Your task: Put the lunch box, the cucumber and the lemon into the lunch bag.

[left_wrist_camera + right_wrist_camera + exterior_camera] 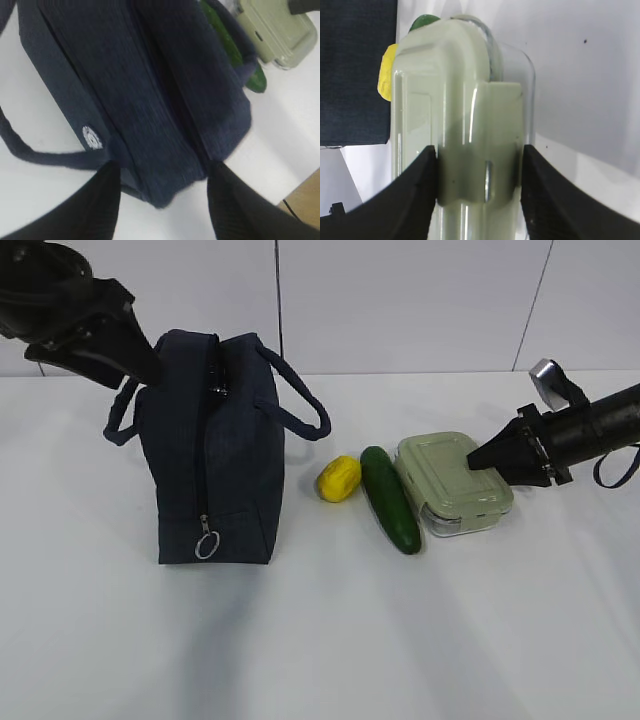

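The lunch bag's opening (212, 405) is too tight for the lunch box, so the robot's left gripper should tug the bag's side (177, 375) open before the robot's right gripper brings the box over.
The navy lunch bag (215, 460) stands upright at the left, its ring pull (206, 543) low on the near end. My left gripper (145, 375) is open at its top far corner; in the left wrist view (162, 175) the jaws straddle the bag's end (150, 90). The yellow lemon (339, 478) and the dark green cucumber (390, 502) lie beside the lunch box (452, 480) on the table. My right gripper (478, 462) is at the box's right end; in the right wrist view (479, 155) its fingers press either side of the clip tab on the box (445, 90).
One bag handle (300, 405) loops out toward the lemon, the other (120, 420) hangs at the far left. The white table (400, 640) runs back to a white wall. A wooden edge (305, 200) shows at the left wrist view's lower right.
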You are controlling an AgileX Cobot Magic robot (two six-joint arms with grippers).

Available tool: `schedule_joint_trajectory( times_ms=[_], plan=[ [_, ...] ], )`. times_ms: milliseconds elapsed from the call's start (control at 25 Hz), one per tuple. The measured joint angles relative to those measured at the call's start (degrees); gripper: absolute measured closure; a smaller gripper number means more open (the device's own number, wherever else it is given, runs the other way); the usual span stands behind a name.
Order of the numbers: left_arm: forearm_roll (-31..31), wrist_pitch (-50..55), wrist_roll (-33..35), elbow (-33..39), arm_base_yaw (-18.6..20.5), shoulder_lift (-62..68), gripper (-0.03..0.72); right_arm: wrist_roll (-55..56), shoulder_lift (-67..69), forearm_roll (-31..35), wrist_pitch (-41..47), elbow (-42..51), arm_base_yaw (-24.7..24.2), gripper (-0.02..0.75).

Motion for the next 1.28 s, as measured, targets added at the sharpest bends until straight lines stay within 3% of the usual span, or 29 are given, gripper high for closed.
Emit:
schedule_joint_trajectory(
  times_ms=[280,360,440,520,600,840,1120,1280],
  plan=[
    [3.0,0.0,-1.4,-2.7,0.0,7.4,0.286,0.1,0.0,0.0,0.0,0.0,0.0,0.357],
    [3.5,0.1,-1.9,-2.7,0.0,8.6,0.317,0.1,0.0,0.0,0.0,0.0,0.0,0.358],
    [4.8,0.4,-2.0,-2.7,0.0,9.4,0.420,0.1,0.0,0.0,0.0,0.0,0.0,0.358],
    [7.4,0.7,-2.1,-2.8,0.0,9.4,0.589,0.1,0.0,0.0,0.0,0.0,0.0,0.358],
    [10.3,1.1,-2.2,-3.0,0.0,9.4,0.652,0.1,0.0,0.0,0.0,0.0,0.0,0.358],
    [15.1,4.6,-4.0,-5.0,0.0,8.2,0.667,0.1,0.0,0.0,0.0,0.0,0.0,0.358],
    [19.3,9.4,-7.4,-13.4,-0.3,8.1,0.668,0.1,0.0,0.1,0.0,0.0,0.0,0.358],
    [20.3,10.0,-7.8,-14.3,-2.5,8.3,0.669,0.1,0.0,0.1,0.0,0.0,0.0,0.358]
  ],
)
